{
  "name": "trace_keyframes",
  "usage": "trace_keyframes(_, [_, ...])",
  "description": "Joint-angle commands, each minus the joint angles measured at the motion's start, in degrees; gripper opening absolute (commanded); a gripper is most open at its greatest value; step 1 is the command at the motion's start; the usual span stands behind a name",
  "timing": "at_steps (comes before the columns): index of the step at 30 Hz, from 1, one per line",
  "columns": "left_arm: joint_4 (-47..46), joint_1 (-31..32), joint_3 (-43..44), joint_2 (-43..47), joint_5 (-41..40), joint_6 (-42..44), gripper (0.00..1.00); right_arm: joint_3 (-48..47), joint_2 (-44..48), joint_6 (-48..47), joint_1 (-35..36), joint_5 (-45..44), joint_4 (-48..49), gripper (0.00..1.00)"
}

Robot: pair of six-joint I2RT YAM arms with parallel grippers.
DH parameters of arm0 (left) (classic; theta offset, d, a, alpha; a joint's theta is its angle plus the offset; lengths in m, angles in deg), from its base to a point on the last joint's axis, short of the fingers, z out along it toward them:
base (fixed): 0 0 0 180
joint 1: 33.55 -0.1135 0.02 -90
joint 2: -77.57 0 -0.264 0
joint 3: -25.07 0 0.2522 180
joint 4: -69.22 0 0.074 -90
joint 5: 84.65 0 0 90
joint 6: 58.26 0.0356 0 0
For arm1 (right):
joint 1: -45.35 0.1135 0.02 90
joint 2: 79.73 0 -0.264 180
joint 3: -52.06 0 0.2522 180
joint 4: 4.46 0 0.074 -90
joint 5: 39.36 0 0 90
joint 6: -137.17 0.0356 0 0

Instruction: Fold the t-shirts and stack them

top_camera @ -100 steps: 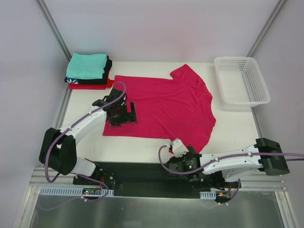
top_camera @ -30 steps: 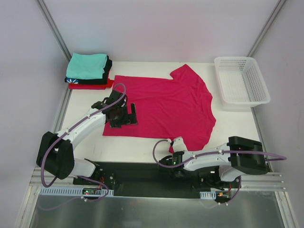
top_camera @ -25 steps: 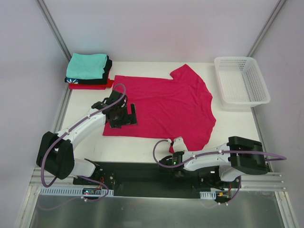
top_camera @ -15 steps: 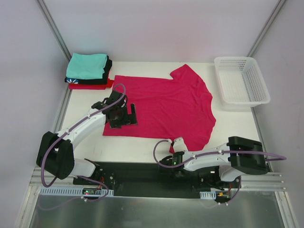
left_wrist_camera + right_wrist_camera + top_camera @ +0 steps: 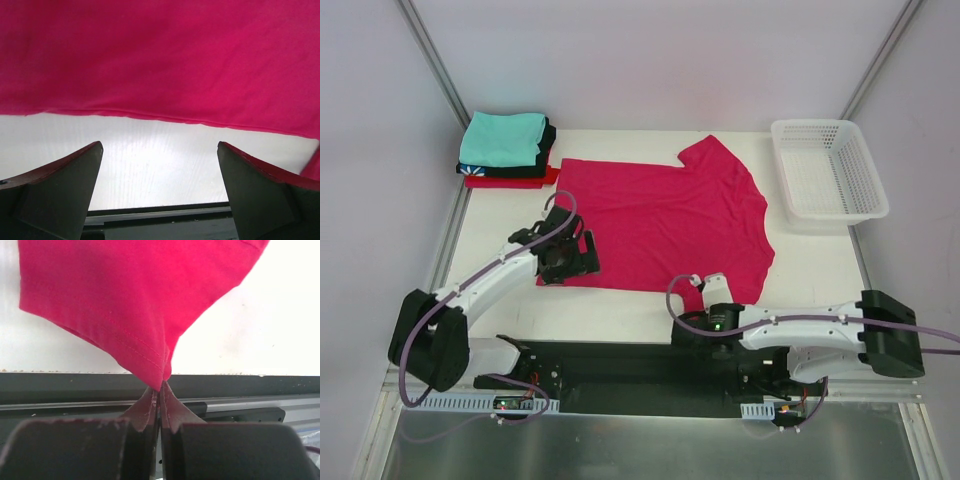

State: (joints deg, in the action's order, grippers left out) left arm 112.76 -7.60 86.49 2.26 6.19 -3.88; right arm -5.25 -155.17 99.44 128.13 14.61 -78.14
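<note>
I should now move my left gripper to the other near corner (image 5: 542,282), which lies free, until its fingers are on both sides of that corner. My right gripper holds the end (image 5: 159,377) of one sleeve.
A crimson-pink t-shirt (image 5: 660,210) lies spread flat across the middle of the white table (image 5: 810,262). My right gripper (image 5: 703,288) is shut on the end of its near sleeve, and the cloth (image 5: 135,290) rises in a peak from the pinched tips (image 5: 161,388). My left gripper (image 5: 567,258) hovers open over the shirt's near left edge. In the left wrist view the shirt's side edge runs across above bare table, and nothing is between that gripper's fingers (image 5: 55,190). Folded teal (image 5: 503,138), black (image 5: 546,150) and red (image 5: 510,182) t-shirts are stacked at the far left.
A white mesh basket (image 5: 825,170) stands at the far right corner. A black strip (image 5: 620,365) with the arm bases runs along the table's near edge. Grey walls close in the left, back and right.
The right gripper has shut on the sleeve end and drawn it slightly right and away from the near edge. The left gripper has slid from on the shirt toward its near left edge.
</note>
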Motion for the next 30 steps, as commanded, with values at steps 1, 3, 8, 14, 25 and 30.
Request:
trace_keyframes(1, [0.7, -0.3, -3.9, 7.6, -8.1, -6.3, 0.99, 1.6, 6.8, -2.3, -2.5, -2.4, -5.3, 0.01])
trace_keyframes(3, [-0.2, -2.0, -4.8, 9.8, -8.5, -6.7, 0.99, 1.8, 8.7, -3.0, -3.6, -2.5, -5.7, 0.01])
trace_keyframes(8, [-3.0, -9.8, -6.9, 12.4, -5.5, -4.7, 0.96, 2.1, 12.4, -4.7, -5.4, -2.6, -7.1, 0.01])
trace_keyframes(14, [-6.3, -11.5, -13.9, 20.3, -8.1, -12.7, 0.91, 1.9, 13.2, -6.8, -7.0, -1.9, -6.3, 0.01])
trace_keyframes(25, [-6.0, -11.5, -19.7, 23.9, -12.0, -17.5, 0.7, 3.1, 14.2, -8.9, -8.3, -0.7, -3.9, 0.01])
trace_keyframes(30, [-5.2, -11.6, -20.7, 25.1, -14.5, -18.2, 0.67, 3.7, 15.6, -9.5, -9.0, -0.3, -4.0, 0.01])
